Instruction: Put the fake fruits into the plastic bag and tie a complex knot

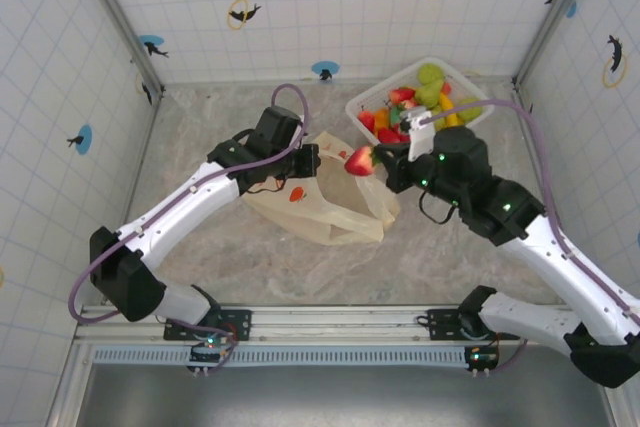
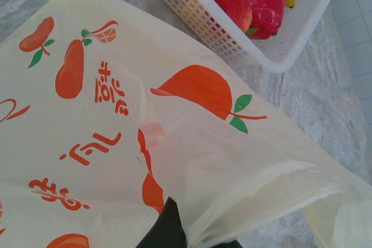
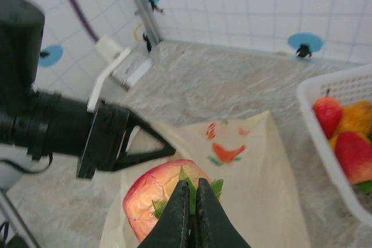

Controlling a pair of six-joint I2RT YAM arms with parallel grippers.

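The bag's opening is open under the strawberry (image 1: pixel 359 161), so the robot's right gripper goes on moving down into the bag (image 1: pixel 343 191) and lets go once the strawberry is below the bag's raised edge.
The plastic bag (image 1: pixel 322 205) lies cream-yellow in mid-table, printed with orange fruit. My left gripper (image 1: pixel 312 161) is shut on the bag's upper edge and lifts the thin film; its dark fingers (image 2: pixel 168 225) pinch that film (image 2: pixel 244 166). My right gripper (image 1: pixel 383 169) is shut on the green leaves of a red-and-yellow strawberry (image 1: pixel 360 160), held just above the bag's raised edge. From the right wrist, the closed gripper (image 3: pixel 190 184) grips the strawberry (image 3: pixel 152 197) over the bag (image 3: pixel 261 184), with the left gripper (image 3: pixel 136 143) just beyond. More fake fruits (image 1: pixel 415 107) fill the basket.
The white lattice basket (image 1: pixel 462 77) stands at the back right, close behind my right wrist, also seen as the basket wall (image 2: pixel 273 50) and basket rim (image 3: pixel 314 126). Tiled walls and metal posts enclose the marbled table (image 1: pixel 220 247).
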